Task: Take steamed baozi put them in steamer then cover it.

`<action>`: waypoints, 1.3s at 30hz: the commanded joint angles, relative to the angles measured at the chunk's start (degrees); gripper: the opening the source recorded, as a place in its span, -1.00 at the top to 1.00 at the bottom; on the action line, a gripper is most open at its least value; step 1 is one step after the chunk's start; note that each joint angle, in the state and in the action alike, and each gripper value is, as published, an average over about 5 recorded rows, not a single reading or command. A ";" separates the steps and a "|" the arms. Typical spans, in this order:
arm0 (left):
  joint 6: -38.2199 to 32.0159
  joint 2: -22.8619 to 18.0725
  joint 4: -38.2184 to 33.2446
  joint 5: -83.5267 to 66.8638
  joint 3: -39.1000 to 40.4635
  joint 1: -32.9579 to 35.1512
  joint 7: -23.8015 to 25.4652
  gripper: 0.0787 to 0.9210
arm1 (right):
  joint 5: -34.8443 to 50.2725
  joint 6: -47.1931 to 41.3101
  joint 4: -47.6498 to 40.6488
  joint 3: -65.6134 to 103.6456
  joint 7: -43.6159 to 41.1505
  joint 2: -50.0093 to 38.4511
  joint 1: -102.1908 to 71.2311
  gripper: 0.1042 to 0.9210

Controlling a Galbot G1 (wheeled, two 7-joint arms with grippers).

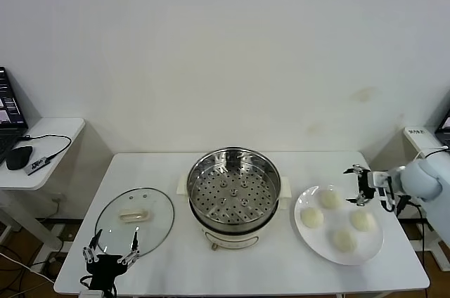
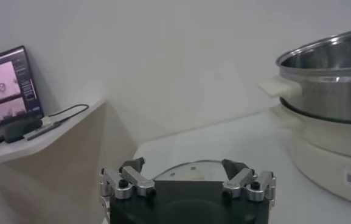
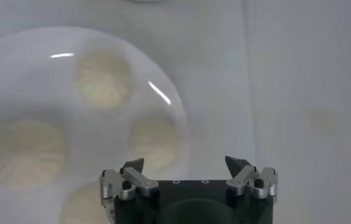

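Note:
My gripper is to lift the back baozi (image 1: 330, 198), which will come up alone and leave the plate still, because a clear gap (image 1: 336, 218) separates it from the others.
Four cream-white baozi lie on a flat white plate (image 1: 323, 249) at the table's right: one at the back (image 1: 329, 199), one on the left (image 1: 311, 217), one on the right (image 1: 361, 220), one at the front (image 1: 344, 240). The steel steamer (image 1: 234, 187) stands open and empty at the middle. The glass cover (image 1: 135, 217) lies flat at the left. My right gripper (image 1: 359, 185) is open and empty, just above the plate's far right rim; its wrist view shows the baozi (image 3: 102, 79) below. My left gripper (image 1: 111, 247) is open and empty by the cover's near edge (image 2: 190, 169).
A side table (image 1: 39, 150) with a laptop, mouse and cable stands to the left of the white table. A second small stand (image 1: 420, 136) sits at the far right. The wall is close behind. The steamer (image 2: 327, 91) fills the left wrist view's side.

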 commanded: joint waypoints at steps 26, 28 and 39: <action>-0.96 0.00 1.02 0.60 -0.41 -0.70 -0.18 -0.77 | -2.10 -1.90 -14.40 -13.64 -0.42 11.16 9.44 -0.68; -1.02 -0.05 1.08 0.61 -0.38 -0.78 -0.19 -0.77 | -2.17 -1.89 -14.45 -13.66 -0.48 11.16 9.53 -0.58; -1.07 -0.23 0.62 0.58 -0.35 -0.63 -0.20 -0.77 | -1.07 -1.61 -10.54 -14.74 -2.24 7.19 10.10 -0.33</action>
